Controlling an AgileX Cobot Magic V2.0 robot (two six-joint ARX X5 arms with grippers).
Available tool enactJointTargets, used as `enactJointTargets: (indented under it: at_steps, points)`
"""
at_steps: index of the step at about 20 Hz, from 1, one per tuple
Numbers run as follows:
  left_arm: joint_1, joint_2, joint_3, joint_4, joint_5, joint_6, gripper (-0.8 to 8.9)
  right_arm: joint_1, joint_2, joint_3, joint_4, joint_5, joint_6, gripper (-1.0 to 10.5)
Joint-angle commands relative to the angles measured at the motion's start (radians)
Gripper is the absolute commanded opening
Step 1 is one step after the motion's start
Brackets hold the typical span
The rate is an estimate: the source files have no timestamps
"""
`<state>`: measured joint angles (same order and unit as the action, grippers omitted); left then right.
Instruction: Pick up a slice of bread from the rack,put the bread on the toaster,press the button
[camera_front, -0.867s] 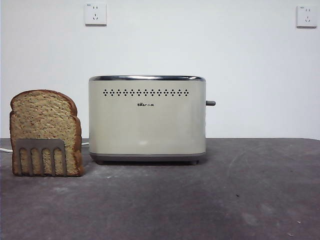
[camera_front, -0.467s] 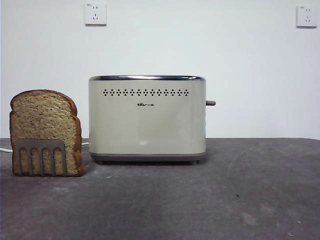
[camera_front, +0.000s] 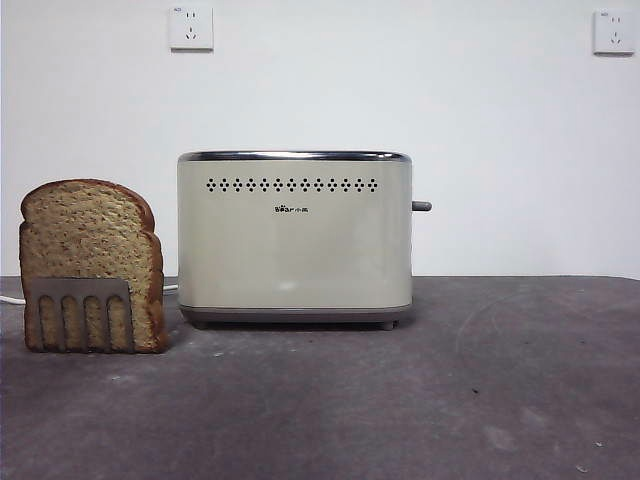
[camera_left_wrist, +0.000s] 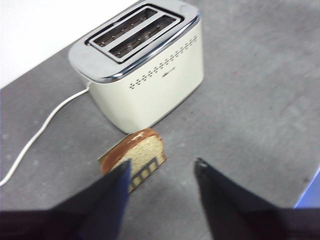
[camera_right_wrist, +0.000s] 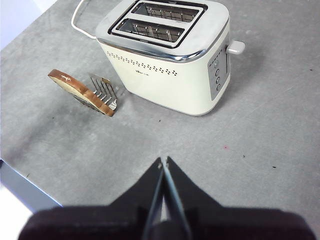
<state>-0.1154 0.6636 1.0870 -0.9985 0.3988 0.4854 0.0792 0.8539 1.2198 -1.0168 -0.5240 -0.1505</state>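
The dark button (camera_front: 421, 206) is up high, so the slice of bread (camera_front: 90, 262) will sit with its top sticking out when the robot lowers it into the toaster.
The brown speckled slice of bread (camera_front: 90, 250) stands upright in the low grey rack (camera_front: 82, 313) at the left of the front view, beside the cream toaster (camera_front: 294, 240). The dark lever (camera_front: 421, 206) sticks out of the toaster's right end wall. In the left wrist view my left gripper (camera_left_wrist: 161, 168) is open, high above the table, with the bread (camera_left_wrist: 137, 146) and rack (camera_left_wrist: 146, 169) just beyond its jaws and the toaster (camera_left_wrist: 145, 75) further off. In the right wrist view my right gripper (camera_right_wrist: 163, 163) is shut and empty, high above the table, apart from the toaster (camera_right_wrist: 170, 60), its lever (camera_right_wrist: 236, 47), the bread (camera_right_wrist: 80, 91) and rack (camera_right_wrist: 103, 90).
Both toaster slots (camera_right_wrist: 159, 20) are open and hold nothing. A white power cord (camera_left_wrist: 35, 135) runs from the toaster's end across the grey table (camera_front: 400, 400). Two white wall sockets (camera_front: 191, 28) sit on the white wall behind. Neither arm shows in the front view.
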Motion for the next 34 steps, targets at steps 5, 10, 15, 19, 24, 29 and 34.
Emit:
enactJointTargets:
  at_steps: [5,10,15,19,24,29,34]
  points:
    - [-0.205,0.167,0.001,0.01,-0.232,0.163,6.6,0.004,0.032,0.003,0.003,-0.002,-0.023,-0.1]
    - [-0.336,0.36,0.001,0.088,-0.494,0.281,6.6,0.016,0.051,0.003,-0.002,-0.002,-0.027,-0.1]
    - [-0.34,0.511,0.001,0.21,-0.553,0.386,6.59,0.016,0.056,0.003,-0.011,-0.002,-0.027,-0.1]
    - [-0.335,0.62,0.001,0.249,-0.555,0.43,6.56,0.016,0.056,0.003,-0.012,-0.002,-0.027,-0.1]
    - [-0.298,0.697,0.001,0.318,-0.542,0.441,6.46,0.016,0.056,0.003,-0.018,-0.002,-0.027,-0.1]
    - [-0.262,0.741,0.001,0.312,-0.467,0.435,4.64,0.016,0.056,0.003,-0.018,-0.002,-0.03,-0.1]
    - [-0.255,0.741,0.001,0.317,-0.47,0.432,0.22,0.016,0.056,0.003,-0.018,-0.002,-0.032,-0.1]
